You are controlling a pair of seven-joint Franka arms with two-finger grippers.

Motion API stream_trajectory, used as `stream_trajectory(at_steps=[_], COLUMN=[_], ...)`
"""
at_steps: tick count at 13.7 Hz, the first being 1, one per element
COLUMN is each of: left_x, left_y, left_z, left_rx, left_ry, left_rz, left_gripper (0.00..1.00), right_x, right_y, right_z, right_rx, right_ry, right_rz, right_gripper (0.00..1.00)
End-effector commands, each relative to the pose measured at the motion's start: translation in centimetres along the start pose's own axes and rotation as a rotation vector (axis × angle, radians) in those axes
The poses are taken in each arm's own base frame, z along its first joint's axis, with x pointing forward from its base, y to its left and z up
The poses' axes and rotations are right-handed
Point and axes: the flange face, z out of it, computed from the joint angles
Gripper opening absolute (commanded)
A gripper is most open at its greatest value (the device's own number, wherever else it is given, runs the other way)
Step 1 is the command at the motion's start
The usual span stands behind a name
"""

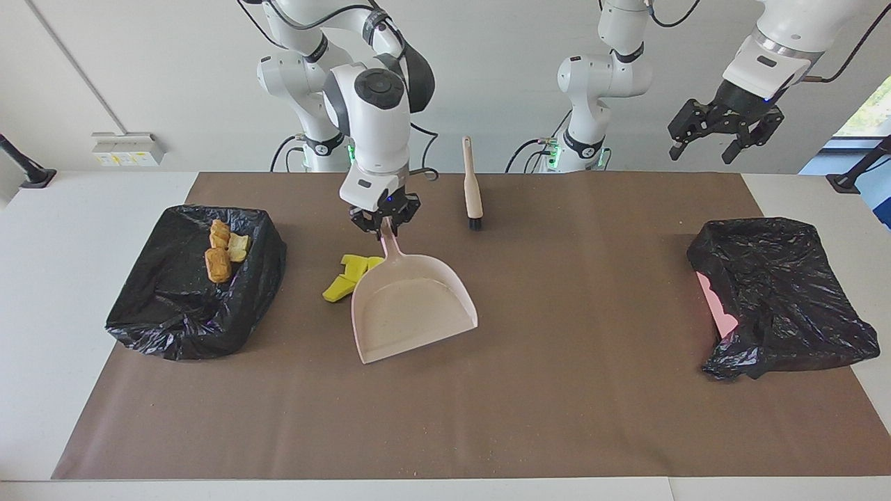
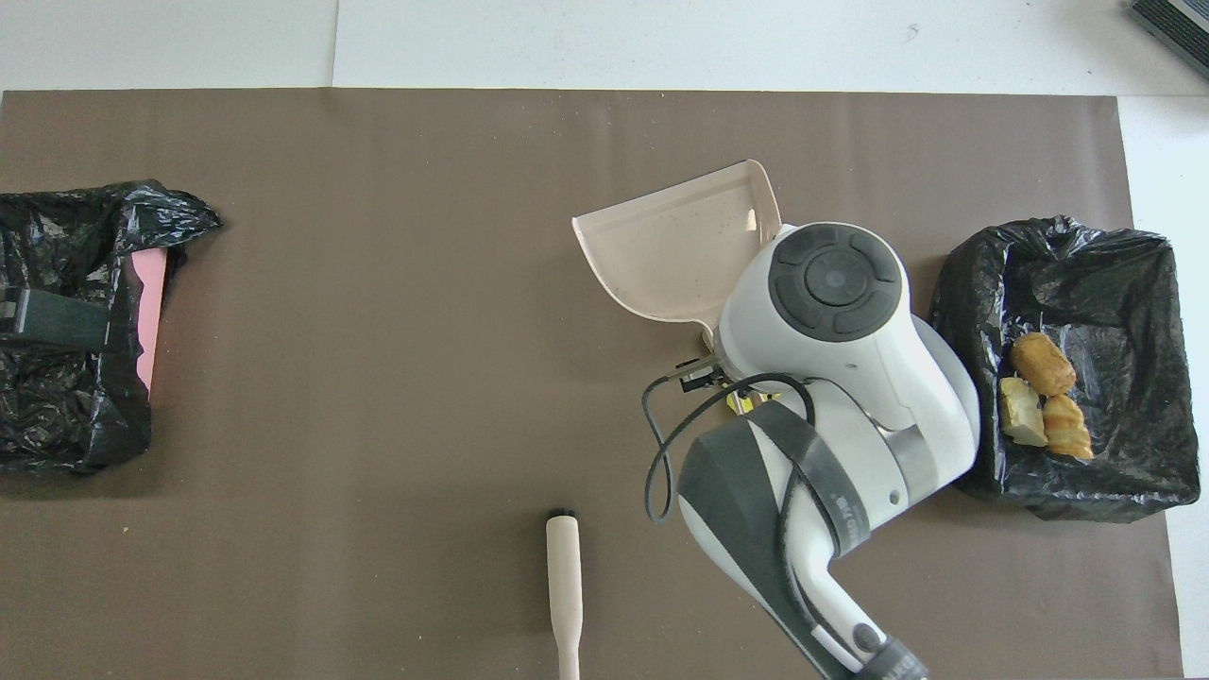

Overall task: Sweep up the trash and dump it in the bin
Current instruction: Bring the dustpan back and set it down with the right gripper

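My right gripper is going to set the dustpan (image 2: 664, 191) down on the brown mat. It's too early to dump it, because the dustpan is empty and the yellow trash chunks (image 2: 739, 402) still lie on the mat beside it.
My right gripper (image 1: 383, 224) is shut on the handle of the pale dustpan (image 1: 411, 306), whose empty pan tilts down over the mat (image 1: 557, 390), its mouth away from the robots. Yellow trash chunks (image 1: 346, 275) lie on the mat beside the pan, toward the right arm's end. In the overhead view the right arm covers them except a yellow sliver (image 2: 741, 404), and the dustpan (image 2: 675, 250) shows past the arm. The black-bagged bin (image 1: 188, 306) holds three golden-brown trash pieces (image 1: 223, 250). My left gripper (image 1: 702, 149) waits open, high over the left arm's end.
A wooden-handled brush (image 1: 473, 188) lies on the mat near the robots, at mid-table. A second black-bagged bin (image 1: 779, 292) with pink showing at its edge sits at the left arm's end.
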Motion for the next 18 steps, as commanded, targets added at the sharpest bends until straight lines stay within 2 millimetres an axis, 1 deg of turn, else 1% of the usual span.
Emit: stream_trajectory(at_steps=[1, 2, 3, 4, 6, 7, 10, 11, 12, 14, 16, 18], left_x=[-0.4, -0.4, -0.4, -0.4, -0.5, -0.5, -0.5, -0.5, -0.4, -0.6, -0.6, -0.6], left_y=[-0.3, -0.3, -0.4, -0.4, -0.5, -0.6, -0.8, -0.8, -0.8, -0.7, -0.7, -0.8], left_z=[-0.5, -0.5, -0.5, -0.5, -0.5, -0.6, -0.6, -0.6, -0.6, -0.5, -0.5, -0.5], left_rx=[0.019, 0.019, 0.019, 0.021, 0.043, 0.045, 0.045, 0.045, 0.045, 0.043, 0.045, 0.043], left_ry=[-0.003, -0.003, -0.002, -0.005, -0.009, -0.007, -0.003, -0.001, -0.003, -0.004, -0.004, -0.003], left_rz=[-0.006, -0.004, -0.006, -0.007, -0.008, -0.01, -0.01, -0.01, -0.007, -0.003, -0.008, -0.013], left_gripper=[1.0, 1.0, 1.0, 1.0, 1.0, 1.0, 1.0, 1.0, 1.0, 1.0, 1.0, 1.0], right_x=[4.1, 5.2, 6.0, 6.5, 7.3, 7.5, 7.3, 7.3, 7.1, 7.0, 6.7, 6.5], right_y=[-4.8, -5.6, -7.2, -9.2, -12.0, -12.6, -13.0, -13.4, -13.4, -13.4, -13.7, -13.9], right_z=[0.4, 1.0, 1.8, 3.1, 5.6, 6.5, 8.1, 8.4, 9.0, 9.1, 9.4, 9.5], right_rx=[0.072, 0.089, 0.102, 0.115, 0.147, 0.156, 0.144, 0.152, 0.149, 0.147, 0.139, 0.133], right_ry=[0.003, 0.008, 0.015, 0.019, 0.045, 0.051, 0.04, 0.048, 0.043, 0.04, 0.031, 0.024], right_rz=[0.167, 0.237, 0.271, 0.284, 0.314, 0.323, 0.313, 0.31, 0.308, 0.306, 0.298, 0.287], right_gripper=[0.0, 0.0, 0.0, 0.0, 0.0, 0.0, 0.0, 0.02, 0.06, 0.31, 0.68, 0.71])
